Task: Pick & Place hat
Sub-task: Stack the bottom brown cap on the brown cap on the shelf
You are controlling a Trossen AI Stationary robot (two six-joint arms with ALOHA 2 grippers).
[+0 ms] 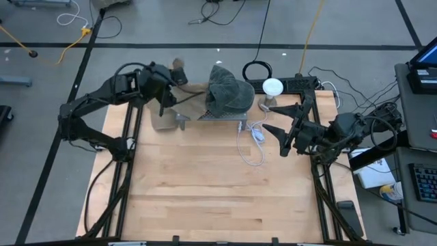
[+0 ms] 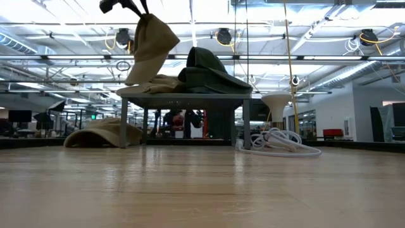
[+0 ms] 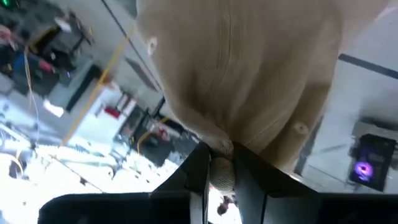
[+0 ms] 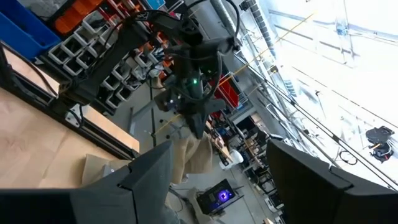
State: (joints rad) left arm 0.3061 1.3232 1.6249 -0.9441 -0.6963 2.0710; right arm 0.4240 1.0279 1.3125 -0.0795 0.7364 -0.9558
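I should swing the hat in my left gripper, which hangs steeply with its brim (image 2: 136, 72) down, back toward the stand and put it flat over the tan hat there (image 2: 158, 85).
A tan hat (image 2: 149, 45) hangs from my left gripper (image 2: 126, 6) above the far left of a small metal stand (image 1: 225, 117). In the high view the hat (image 1: 179, 71) sits just beyond my left gripper (image 1: 169, 83), which is shut on it. A dark green hat (image 1: 225, 92) rests on the stand's top. Another tan hat (image 2: 101, 134) lies flat on the table beside the stand's left legs. My right gripper (image 1: 274, 120) waits open to the right of the stand, touching nothing. My left gripper pinches a bunched fold of the tan hat's fabric (image 3: 219, 147) between its two fingers. It comes from above. The hat hangs below the fingers, and its lower end (image 2: 155, 82) hangs in the air above a third tan hat lying on the stand's top next to the dark green hat.
A white coiled cable (image 1: 252, 140) lies on the table to the right of the stand. A white lamp-like object (image 1: 272, 87) stands at the far edge. The near half of the wooden table (image 1: 218, 198) is bare wood. Metal frame rails (image 1: 123, 171) run along both sides.
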